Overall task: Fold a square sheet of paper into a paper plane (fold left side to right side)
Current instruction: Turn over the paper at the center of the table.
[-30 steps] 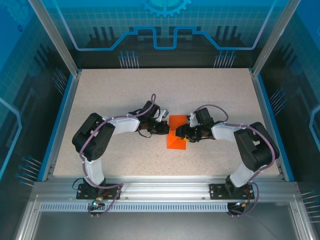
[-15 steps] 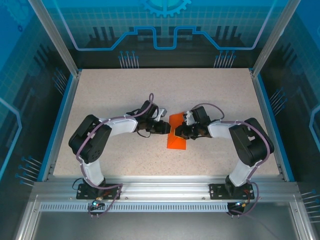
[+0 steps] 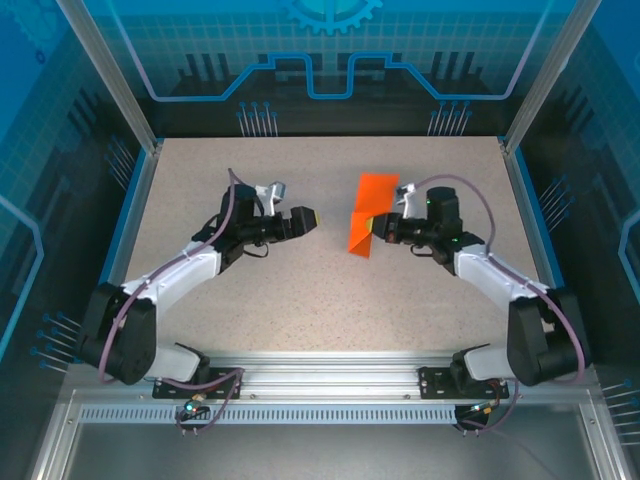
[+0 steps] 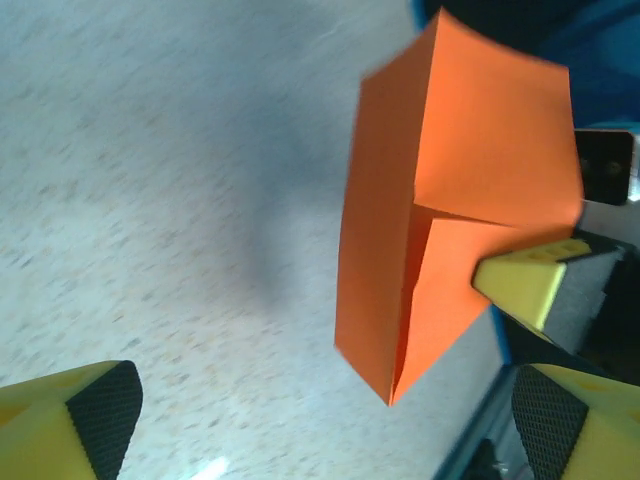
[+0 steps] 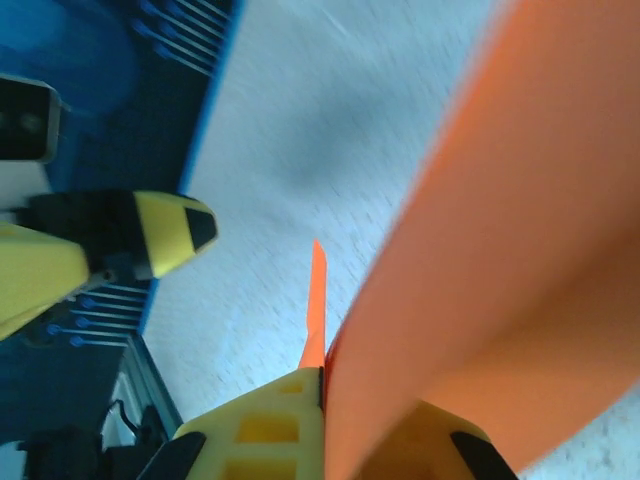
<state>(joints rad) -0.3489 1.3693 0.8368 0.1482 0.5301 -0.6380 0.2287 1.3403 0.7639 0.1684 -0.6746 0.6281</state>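
Note:
The square sheet of paper will stay bent and partly open when I carry it, because its panels stand at an angle along a sharp crease.
The square sheet of paper is a bright orange, creased, partly folded shape, held up off the speckled table at the back right of centre. My right gripper is shut on its lower right edge; in the right wrist view the paper runs up from between the pads of that gripper. My left gripper stands open to the left of the paper, apart from it. The left wrist view faces the paper with a flap and point hanging down, and its own gripper holds nothing. The paper is only partly folded.
The table has a raised blue rim on both sides and metal posts at the back corners. An aluminium rail with the arm bases runs along the near edge. Free room lies in front of the paper.
The left gripper let go of the paper, opened and drew back to the left. The right gripper shut on the paper and lifted it up and toward the back right.

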